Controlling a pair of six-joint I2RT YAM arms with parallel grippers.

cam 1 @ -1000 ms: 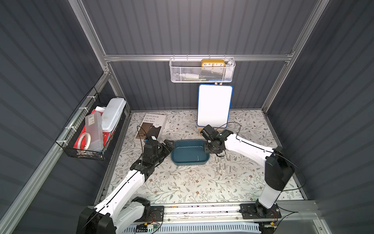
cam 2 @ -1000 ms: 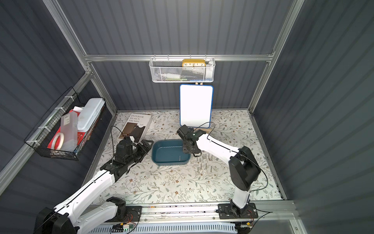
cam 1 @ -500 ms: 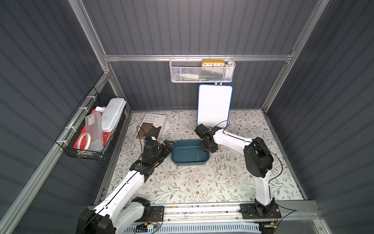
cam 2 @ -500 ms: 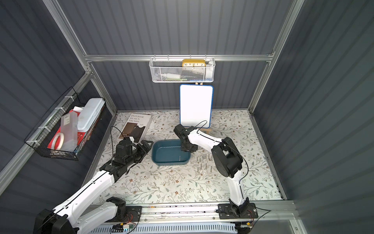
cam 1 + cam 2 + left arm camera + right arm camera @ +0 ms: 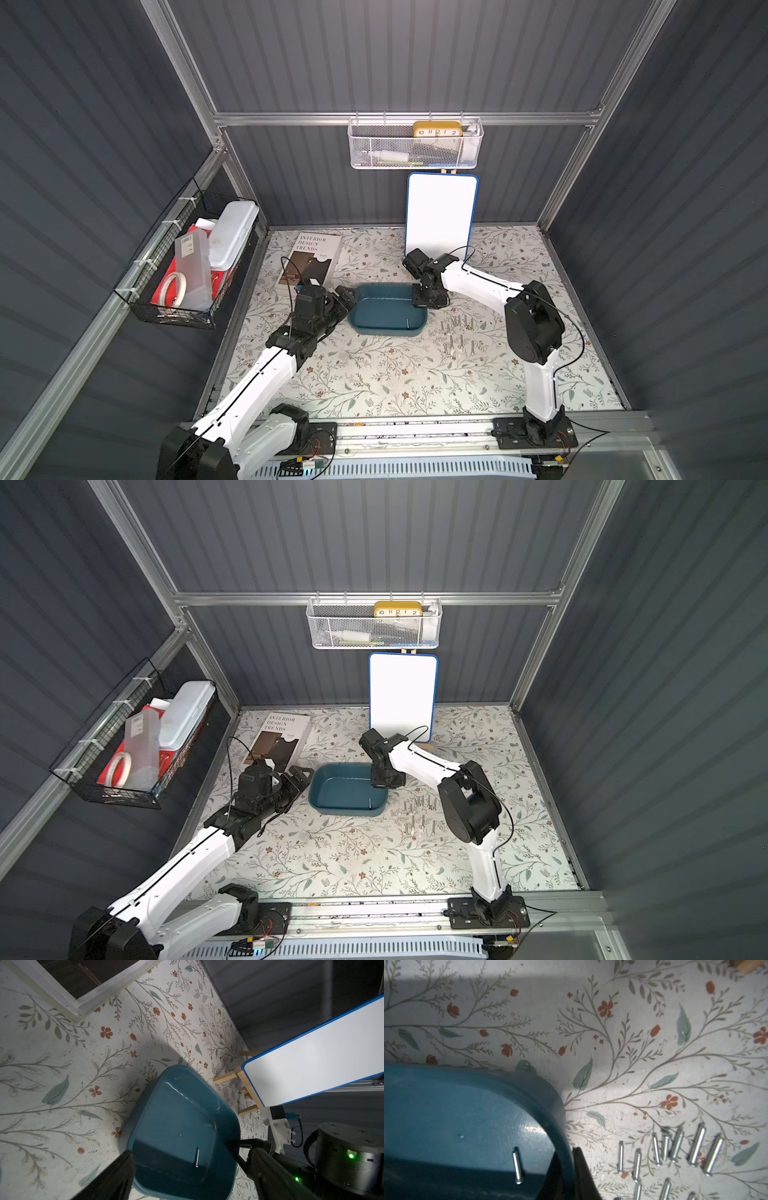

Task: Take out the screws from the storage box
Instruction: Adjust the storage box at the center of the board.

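Observation:
The screw [image 5: 408, 323] is near the end of the storage box. I should turn the box with my right gripper and slide the screw toward the middle [image 5: 385, 309] before I pick the screw up.
The storage box [image 5: 386, 309] [image 5: 347, 789], a shallow teal tray, lies mid-table. One screw [image 5: 196, 1157] [image 5: 517, 1165] [image 5: 409, 323] lies inside it near its right wall. Several more screws [image 5: 457, 334] [image 5: 419, 812] [image 5: 675, 1153] lie on the mat just right of the box. My right gripper [image 5: 568, 1153] [image 5: 420, 302] is shut on the box's right wall, one finger inside and one outside. My left gripper [image 5: 179, 1148] [image 5: 347, 297] hovers open above the box's left end, not touching it.
A white board [image 5: 440, 216] on a wooden easel stands behind the box. A book [image 5: 311, 259] lies at the back left. A black wire basket [image 5: 183, 266] hangs on the left wall, and a white mesh basket [image 5: 415, 145] on the back wall.
The right gripper's jaws have closed onto the box's right wall and that arm's elbow has swung in. The left arm has stayed put, and the box has shifted slightly back and to the left.

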